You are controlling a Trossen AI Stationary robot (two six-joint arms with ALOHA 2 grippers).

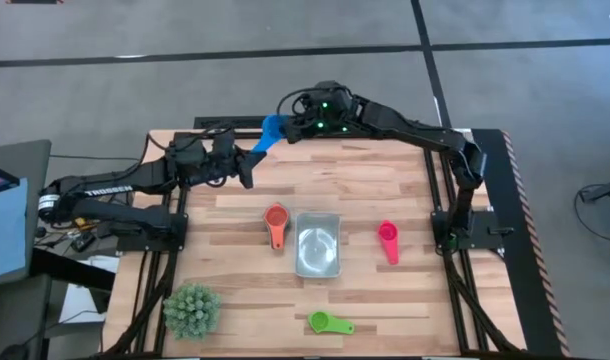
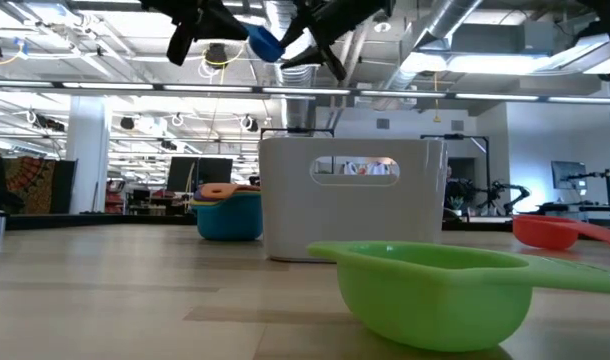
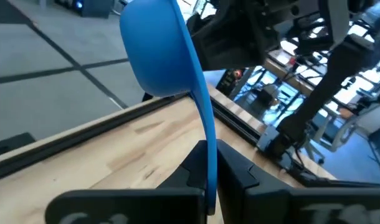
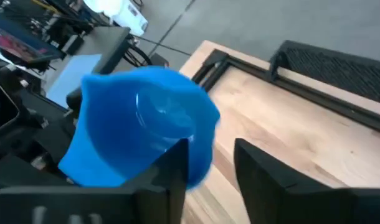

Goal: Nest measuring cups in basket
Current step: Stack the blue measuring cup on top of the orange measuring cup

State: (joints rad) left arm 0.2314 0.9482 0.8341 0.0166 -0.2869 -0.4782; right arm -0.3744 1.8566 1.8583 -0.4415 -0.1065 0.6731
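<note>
The blue cup's handle [image 1: 259, 146] is in my left gripper and the cup's bowl is tipped, so my right gripper should grab the cup's rim [image 1: 281, 125] before nesting the cup in the orange cup.
My left gripper [image 1: 249, 160] [image 3: 210, 155] is shut on the blue measuring cup [image 1: 273, 130] [image 2: 264, 43], which is held high over the table's far edge. My right gripper [image 1: 291, 129] [image 4: 210, 150] is open at the cup's bowl [image 4: 140, 124]; part of the bowl's edge lies between its fingers. The orange cup [image 1: 275, 222] rests left of the pale grey basket [image 1: 317, 268]; in the low view it sits in a teal measuring cup [image 2: 229, 218]. The pink cup [image 1: 388, 241] lies right of the basket, and the green cup [image 1: 328, 323] [image 2: 435, 290] lies near the front edge. My left gripper pinches the blue cup's flat handle [image 3: 209, 134] between its two fingers, which lie along the handle. The cup is lifted clear, with its bowl [image 3: 156, 53] out beyond the fingertips. My right gripper has one finger [image 4: 177, 171] in front of the bowl's edge; I cannot tell whether it touches.
A spiky green plant ball [image 1: 192, 309] sits at the table's near left corner. The basket [image 2: 350, 200] stands mid-table between the cups. Bare wood lies between the basket and the far edge, under both grippers.
</note>
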